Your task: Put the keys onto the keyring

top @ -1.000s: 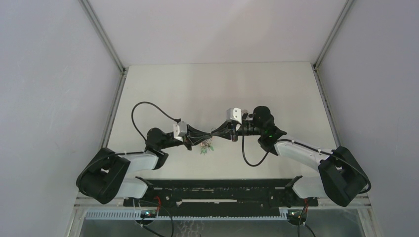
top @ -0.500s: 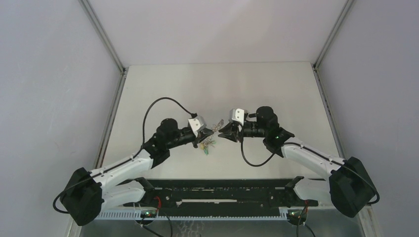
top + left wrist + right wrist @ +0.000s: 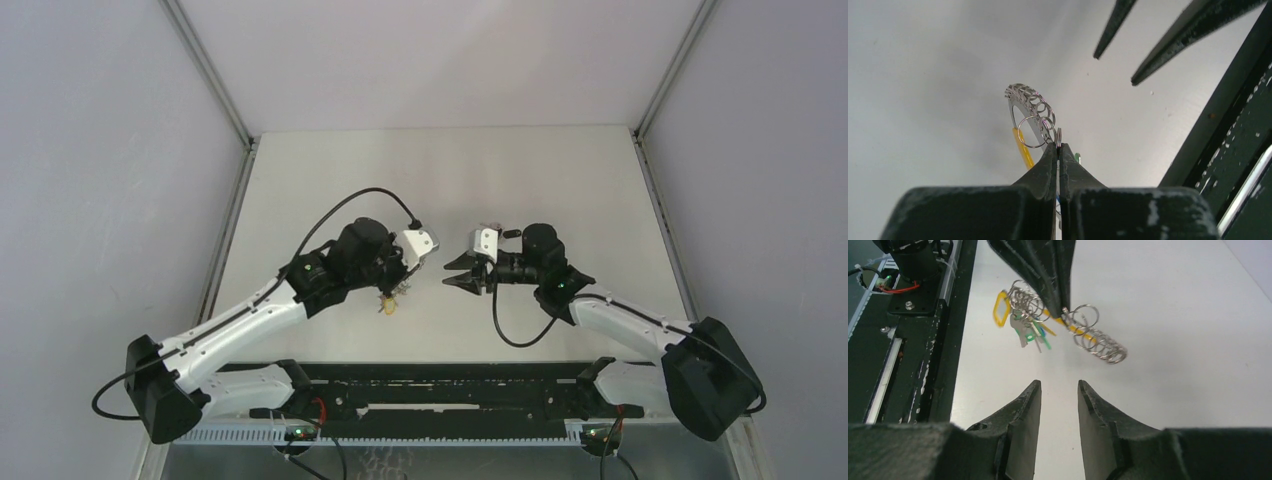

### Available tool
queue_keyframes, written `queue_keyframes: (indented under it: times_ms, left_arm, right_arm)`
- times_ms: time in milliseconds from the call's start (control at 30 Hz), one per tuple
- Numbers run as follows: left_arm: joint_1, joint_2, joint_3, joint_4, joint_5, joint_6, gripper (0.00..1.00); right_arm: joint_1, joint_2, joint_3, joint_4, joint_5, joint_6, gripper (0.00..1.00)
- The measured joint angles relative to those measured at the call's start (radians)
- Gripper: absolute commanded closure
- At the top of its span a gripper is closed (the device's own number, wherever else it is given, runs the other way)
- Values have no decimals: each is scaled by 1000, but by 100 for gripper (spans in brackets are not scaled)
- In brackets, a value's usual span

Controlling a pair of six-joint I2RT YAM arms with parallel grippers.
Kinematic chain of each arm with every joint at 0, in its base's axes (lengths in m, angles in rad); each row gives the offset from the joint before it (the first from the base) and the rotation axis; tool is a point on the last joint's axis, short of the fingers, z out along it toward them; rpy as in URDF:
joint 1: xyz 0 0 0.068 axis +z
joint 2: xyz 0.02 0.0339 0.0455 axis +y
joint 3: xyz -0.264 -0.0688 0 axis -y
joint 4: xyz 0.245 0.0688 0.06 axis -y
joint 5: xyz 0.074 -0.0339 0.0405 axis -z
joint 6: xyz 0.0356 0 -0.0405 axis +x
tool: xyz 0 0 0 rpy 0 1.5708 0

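Observation:
My right gripper should take the loop (image 3: 1086, 315) beside my left gripper's fingers, which block the keyring's middle (image 3: 1066, 316), and hold the keyring while my left gripper moves back.
My left gripper (image 3: 1058, 145) is shut on the keyring (image 3: 1031, 102), a silvery coiled loop that sticks out past its tips. A yellow tag (image 3: 1022, 150) and a green one (image 3: 1077, 158) hang just behind. In the right wrist view the keyring (image 3: 1098, 344) juts right from the left gripper's fingers (image 3: 1050, 275). The keys (image 3: 1027, 330) dangle in a bunch with a yellow tag (image 3: 999, 308) and a green key (image 3: 1046, 343). My right gripper (image 3: 1059, 385) is open and holds nothing, a short way from the bunch. From above, the keys (image 3: 388, 302) hang under the left gripper (image 3: 402, 283), facing the right gripper (image 3: 450, 276).
A black rail (image 3: 440, 385) runs along the table's near edge behind both arm bases. Grey walls with metal posts (image 3: 205, 70) close in the white table (image 3: 440, 170) on three sides. A cable (image 3: 510, 325) loops below the right wrist.
The right gripper has opened and let go, drawing back to the right. The left arm has turned its wrist, carrying the keyring and keys round with it.

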Motion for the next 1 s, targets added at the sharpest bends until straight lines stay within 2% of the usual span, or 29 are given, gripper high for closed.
queue_keyframes:
  times_ms: [200,400,1000]
  left_arm:
    - [-4,22,36,-151,-10,48,100]
    - [-5,48,66,-204,-12,85,100]
    - [-8,47,67,-208,32,119,100]
  right_arm:
    - [11,108,-5,228,-39,62,69]
    - [40,206,-4,437,-71,116,70]
    - [97,421,65,665,-154,209,76]
